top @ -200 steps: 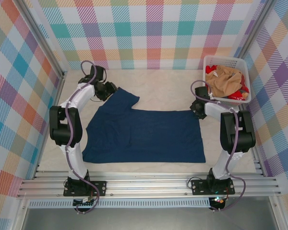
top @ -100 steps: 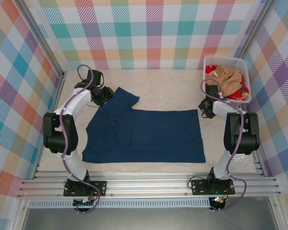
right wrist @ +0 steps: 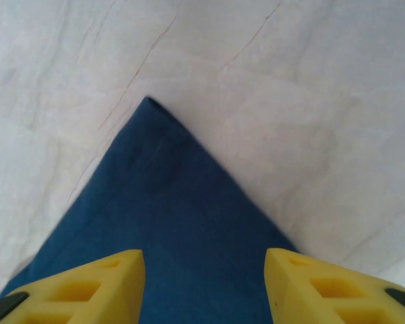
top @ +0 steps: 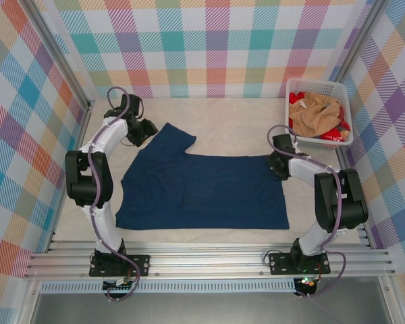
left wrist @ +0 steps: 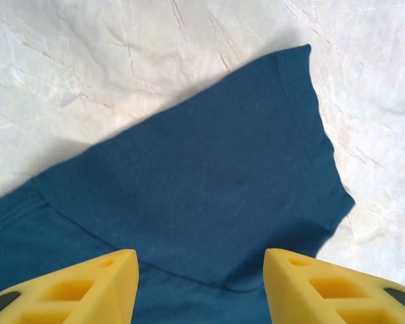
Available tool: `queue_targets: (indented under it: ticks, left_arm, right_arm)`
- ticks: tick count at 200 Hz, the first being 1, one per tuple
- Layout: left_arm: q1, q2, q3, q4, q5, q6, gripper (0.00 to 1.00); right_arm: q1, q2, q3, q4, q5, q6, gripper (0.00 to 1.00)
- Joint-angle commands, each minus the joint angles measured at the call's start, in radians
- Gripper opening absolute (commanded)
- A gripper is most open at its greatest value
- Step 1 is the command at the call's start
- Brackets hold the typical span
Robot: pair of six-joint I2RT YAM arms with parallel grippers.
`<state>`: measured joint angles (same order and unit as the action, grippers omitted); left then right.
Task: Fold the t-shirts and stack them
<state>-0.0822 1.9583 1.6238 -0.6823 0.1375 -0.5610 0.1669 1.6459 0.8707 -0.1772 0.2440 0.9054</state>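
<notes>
The navy blue t-shirt's corner (right wrist: 155,145) lies flat and free ahead of my right gripper's open fingers, so I should keep going down toward its tip (right wrist: 148,103) until they can pinch it.
A navy blue t-shirt (top: 202,189) lies spread flat in the middle of the table, with one sleeve (left wrist: 209,169) sticking out at its far left. My left gripper (top: 146,130) hovers over that sleeve, its yellow fingers (left wrist: 88,287) wide apart and the cloth lying loose below them. My right gripper (top: 278,166) is over the shirt's far right corner (right wrist: 162,148), open as well, with nothing pinched between its fingers (right wrist: 324,287). A tan-orange t-shirt (top: 317,111) and a red one (top: 334,133) lie crumpled in the basket.
The white plastic basket (top: 314,82) stands at the back right corner, just beyond my right arm. Bare pale table (top: 236,128) stretches behind the shirt. Plaid walls close in the left, back and right sides.
My right gripper swung toward the basket, then came back over the shirt's far right corner, with its jaws wider. The left gripper shifted only slightly by the sleeve.
</notes>
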Motion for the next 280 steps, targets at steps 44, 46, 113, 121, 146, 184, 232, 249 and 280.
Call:
queue_targets:
  ticks: [44,46,113,121,146,184,232,249,280]
  left_arm:
    - [0.007,0.075,0.1,-0.013,0.005,0.035,0.52]
    - [0.007,0.076,0.101,-0.012,0.004,0.035,0.52]
    - [0.007,0.122,0.158,-0.004,-0.002,0.056,0.51]
    - [0.007,0.128,0.164,-0.005,-0.002,0.057,0.51]
    - [0.006,0.139,0.185,-0.015,-0.009,0.058,0.51]
    - [0.006,0.158,0.219,-0.02,-0.009,0.056,0.51]
    - [0.002,0.244,0.33,-0.055,-0.014,0.058,0.5]
    - [-0.012,0.306,0.402,-0.066,-0.068,0.059,0.5]
    - [-0.065,0.404,0.517,-0.026,-0.222,0.102,0.52]
  right_arm:
    - [-0.017,0.128,0.149,0.017,0.012,-0.038,0.5]
    - [-0.017,0.133,0.155,0.014,0.012,-0.042,0.5]
    - [-0.017,0.281,0.293,-0.099,0.025,-0.077,0.46]
    - [-0.015,0.306,0.326,-0.146,0.023,-0.072,0.43]
    - [-0.008,0.351,0.402,-0.305,0.046,-0.036,0.34]
    - [-0.002,0.383,0.464,-0.406,0.067,-0.008,0.21]
    - [0.001,0.314,0.461,-0.397,0.077,-0.004,0.0]
    - [0.007,0.287,0.448,-0.382,0.07,-0.003,0.0]
    - [0.026,0.26,0.438,-0.359,0.038,-0.017,0.0]
